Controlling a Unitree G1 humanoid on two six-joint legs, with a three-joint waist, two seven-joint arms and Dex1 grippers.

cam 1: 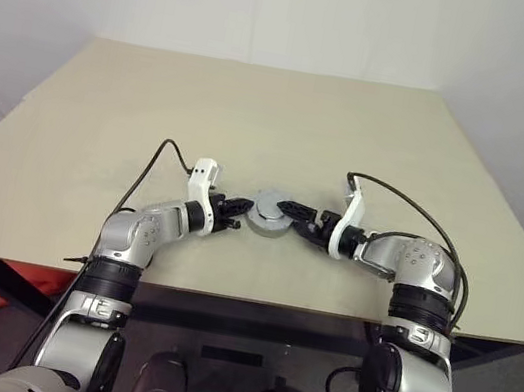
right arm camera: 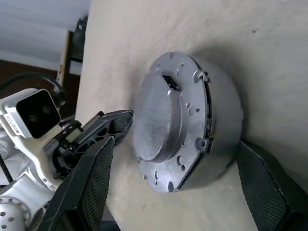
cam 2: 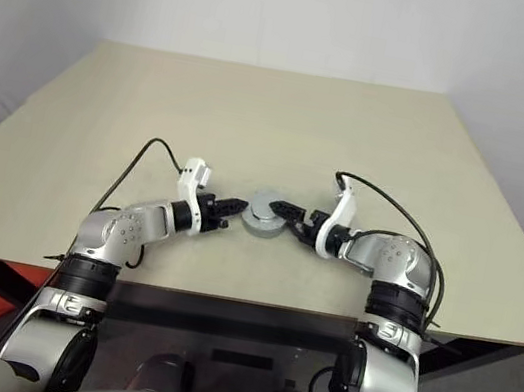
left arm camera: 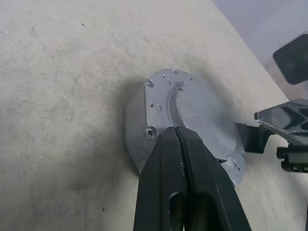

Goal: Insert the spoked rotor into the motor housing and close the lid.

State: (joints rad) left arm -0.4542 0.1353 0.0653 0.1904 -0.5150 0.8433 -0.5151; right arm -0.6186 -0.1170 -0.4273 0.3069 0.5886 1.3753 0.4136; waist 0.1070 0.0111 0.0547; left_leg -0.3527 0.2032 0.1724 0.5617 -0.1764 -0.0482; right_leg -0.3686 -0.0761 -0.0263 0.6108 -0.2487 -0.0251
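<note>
I can see a dark seam [right arm camera: 209, 118] open between the lid and the motor housing, so my right gripper should pinch both together [right arm camera: 198, 168] and lift them for my left gripper to squeeze.
The motor housing [right arm camera: 225, 115], a short silvery puck, stands on the table between my two grippers. The grey lid [right arm camera: 161, 120] with its raised hub lies on top of it, and a dark seam runs between the two. The spoked rotor is hidden. My left gripper [left arm camera: 177, 131] is shut, empty, with its tip against the lid's [left arm camera: 197, 108] left edge. My right gripper [right arm camera: 175, 143] is open and comes in from the right, one finger on each side of the housing, gripping nothing. Both grippers [cam 1: 237, 210] [cam 1: 292, 210] flank the housing [cam 1: 268, 219] low over the table.
The beige table [cam 1: 256, 114] stretches wide beyond the housing. Its front edge [cam 1: 254, 301] lies close behind both forearms. Black cables loop off each wrist.
</note>
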